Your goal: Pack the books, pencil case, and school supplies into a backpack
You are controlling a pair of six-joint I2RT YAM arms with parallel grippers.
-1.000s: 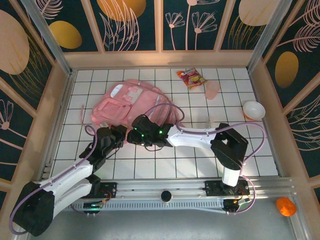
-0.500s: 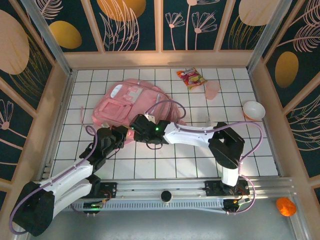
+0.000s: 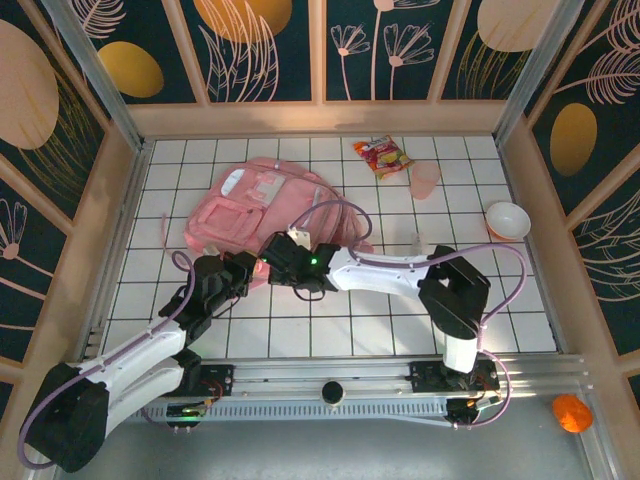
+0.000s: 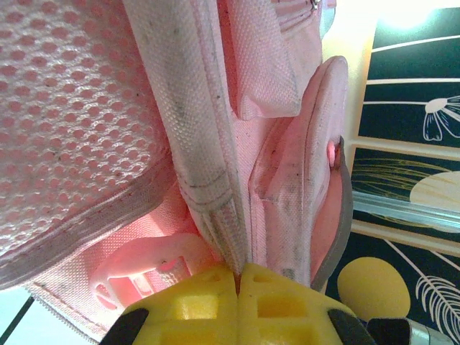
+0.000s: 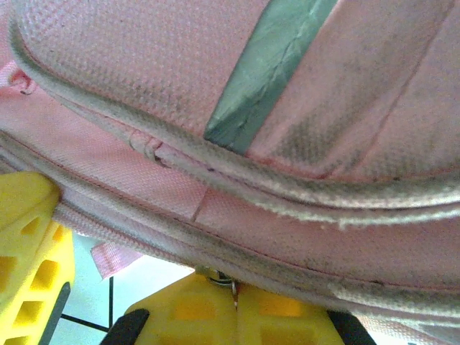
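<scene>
My right gripper should move the zipper pull (image 5: 220, 279) the other way along the piped edge (image 5: 345, 293), because my left gripper is crowding it at the backpack's near edge.
The pink backpack (image 3: 262, 203) lies flat at the left middle of the tiled table. My left gripper (image 3: 243, 270) is at its near edge, and in the left wrist view its yellow fingers (image 4: 215, 305) are shut on a fold of pink seam fabric (image 4: 215, 180). My right gripper (image 3: 272, 262) sits right beside it. Its fingers (image 5: 194, 313) are shut on a small metal zipper pull (image 5: 227, 279) under the backpack's piped edge (image 5: 237, 180). The navy book, the pencil case and the small yellow block are out of view.
A red-orange snack packet (image 3: 382, 155) and a pink cup (image 3: 425, 178) lie at the back right. A white bowl (image 3: 507, 218) stands near the right wall. Wooden walls ring the table. An orange object (image 3: 571, 412) lies outside the rail at the near right.
The right gripper has shifted a little away from the arm bases, in against the backpack's near edge, and its wrist has turned. The left arm has stayed put.
</scene>
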